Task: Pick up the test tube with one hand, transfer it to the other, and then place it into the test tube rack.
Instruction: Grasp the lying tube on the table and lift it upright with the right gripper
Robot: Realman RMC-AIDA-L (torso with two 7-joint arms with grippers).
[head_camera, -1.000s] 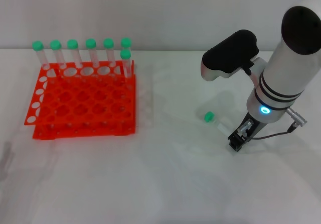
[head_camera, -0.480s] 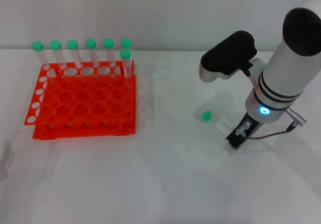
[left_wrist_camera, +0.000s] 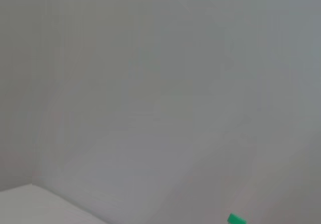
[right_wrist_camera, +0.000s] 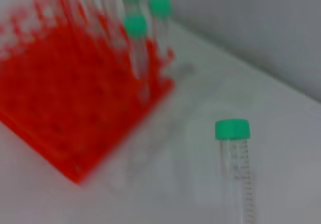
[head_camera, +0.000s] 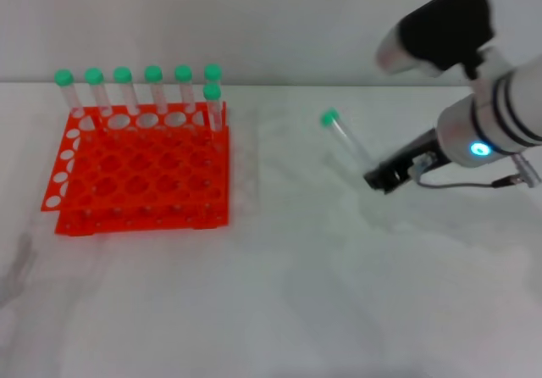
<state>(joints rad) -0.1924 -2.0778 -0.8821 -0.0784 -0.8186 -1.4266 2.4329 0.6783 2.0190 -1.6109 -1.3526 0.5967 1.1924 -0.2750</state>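
Note:
The robot's right gripper holds the slanted test tube by its lower end (head_camera: 363, 157), so the robot should turn the tube upright for the left gripper to take below the green cap (head_camera: 339, 128).
My right gripper (head_camera: 375, 178) is lifted above the table, right of the orange-red test tube rack (head_camera: 140, 175), and is shut on the lower end of the test tube (head_camera: 345, 143). The tube is clear with a green cap and tilts up and to the left. The right wrist view shows the held tube (right_wrist_camera: 236, 176) upright with the rack (right_wrist_camera: 65, 98) beyond it. The left gripper is out of view; the left wrist view shows only a wall, a corner of the white table and a green cap (left_wrist_camera: 236, 219) at the picture's edge.
Several green-capped tubes (head_camera: 152, 90) stand in the rack's back row, with one more (head_camera: 212, 105) in the second row at its right end. The white table (head_camera: 296, 293) spreads in front of the rack and between it and the right arm.
The tube lay on the table beside the lowered right gripper. Now the right gripper holds it by its lower end and has lifted it up and back.

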